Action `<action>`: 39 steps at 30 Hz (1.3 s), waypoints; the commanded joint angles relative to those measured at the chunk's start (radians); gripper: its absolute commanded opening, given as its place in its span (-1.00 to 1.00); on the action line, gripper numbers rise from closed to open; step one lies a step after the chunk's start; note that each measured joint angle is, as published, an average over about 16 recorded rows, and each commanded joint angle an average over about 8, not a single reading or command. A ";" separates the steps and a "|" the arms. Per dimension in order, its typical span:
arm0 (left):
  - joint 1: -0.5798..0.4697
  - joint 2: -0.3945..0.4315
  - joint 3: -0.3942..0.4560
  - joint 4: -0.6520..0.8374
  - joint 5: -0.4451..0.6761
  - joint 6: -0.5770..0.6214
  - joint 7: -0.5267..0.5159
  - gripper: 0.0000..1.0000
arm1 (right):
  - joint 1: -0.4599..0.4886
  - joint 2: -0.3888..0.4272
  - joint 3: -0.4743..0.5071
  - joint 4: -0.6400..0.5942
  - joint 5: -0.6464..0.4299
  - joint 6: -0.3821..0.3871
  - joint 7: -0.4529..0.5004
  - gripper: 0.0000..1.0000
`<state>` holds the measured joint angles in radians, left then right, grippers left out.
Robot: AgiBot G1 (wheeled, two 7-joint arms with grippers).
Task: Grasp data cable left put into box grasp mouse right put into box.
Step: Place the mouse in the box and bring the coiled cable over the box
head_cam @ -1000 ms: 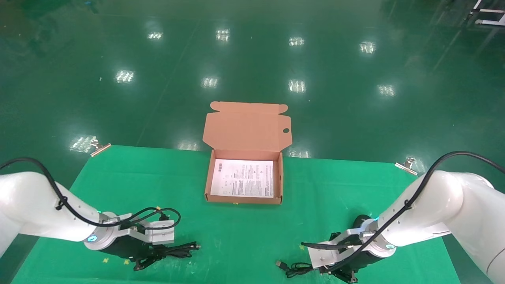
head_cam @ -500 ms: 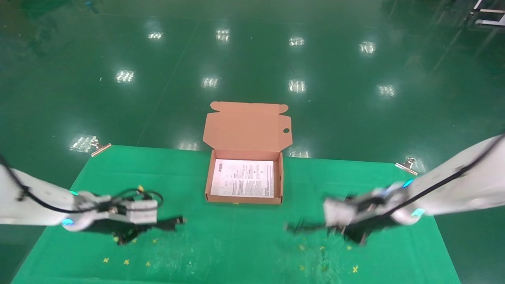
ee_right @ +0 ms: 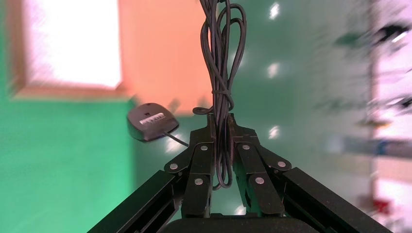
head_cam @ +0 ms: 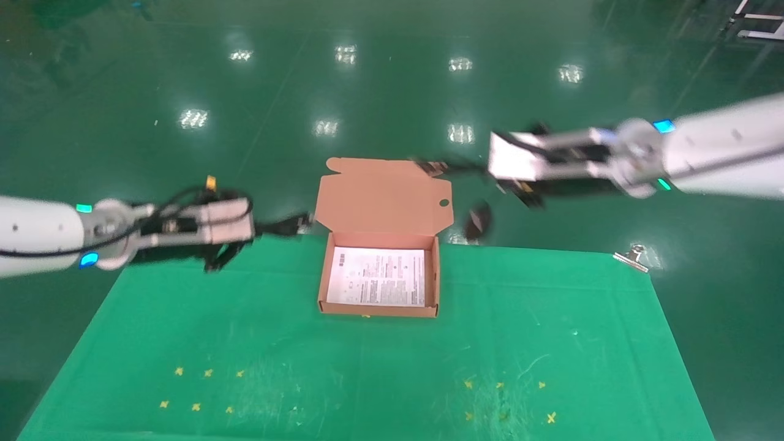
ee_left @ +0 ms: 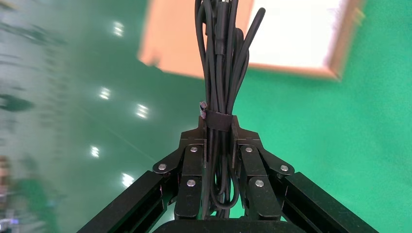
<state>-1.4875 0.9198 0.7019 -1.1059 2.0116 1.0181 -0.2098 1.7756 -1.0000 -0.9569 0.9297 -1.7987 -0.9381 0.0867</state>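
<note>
Next, I move my left gripper back until my right gripper lowers the mouse inside (head_cam: 378, 276), because the mouse dangles (head_cam: 478, 222) beside the lid as both grippers come close to the box.
The salmon-orange box (head_cam: 323, 288) stands open at the back middle of the green cloth, lid (head_cam: 383, 196) flipped back, a white printed sheet (head_cam: 376, 277) inside. My left gripper (head_cam: 262, 228) is shut on the banded black data cable (head_cam: 293, 224) and holds it in the air just left of the box; the left wrist view shows the bundle (ee_left: 221, 73) clamped at its band between the fingers (ee_left: 192, 165). My right gripper (head_cam: 479, 169) is shut on the mouse's coiled cord (ee_right: 221, 58), above and right of the lid. The black mouse (head_cam: 478, 220) dangles from it by its cord, also in the right wrist view (ee_right: 150, 121).
The green cloth table (head_cam: 367, 367) carries small yellow marks (head_cam: 202, 389) near its front. Metal clips (head_cam: 632, 256) hold the cloth at the back corners. Beyond the back edge lies shiny green floor (head_cam: 392, 92).
Both arms have risen from the table's front edge and moved toward the box. The left carries the data cable up, the right lifts the mouse by its cord.
</note>
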 commanded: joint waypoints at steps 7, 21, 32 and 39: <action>-0.038 0.046 -0.014 -0.060 0.047 -0.070 -0.036 -1.00 | 0.074 -0.138 0.048 -0.122 0.062 0.101 -0.137 -1.00; -0.098 0.127 -0.003 -0.037 0.202 -0.113 -0.127 -1.00 | 0.169 -0.318 0.136 -0.423 0.235 0.113 -0.426 -1.00; -0.073 0.092 0.001 -0.027 0.279 -0.106 -0.178 -1.00 | 0.130 -0.343 0.132 -0.450 0.274 0.125 -0.437 -1.00; -0.064 0.062 0.007 -0.015 0.363 -0.071 -0.238 -1.00 | 0.087 -0.353 0.093 -0.456 0.283 0.143 -0.444 -1.00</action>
<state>-1.5533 0.9870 0.7081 -1.1249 2.3667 0.9430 -0.4427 1.8621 -1.3525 -0.8646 0.4759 -1.5100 -0.7963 -0.3532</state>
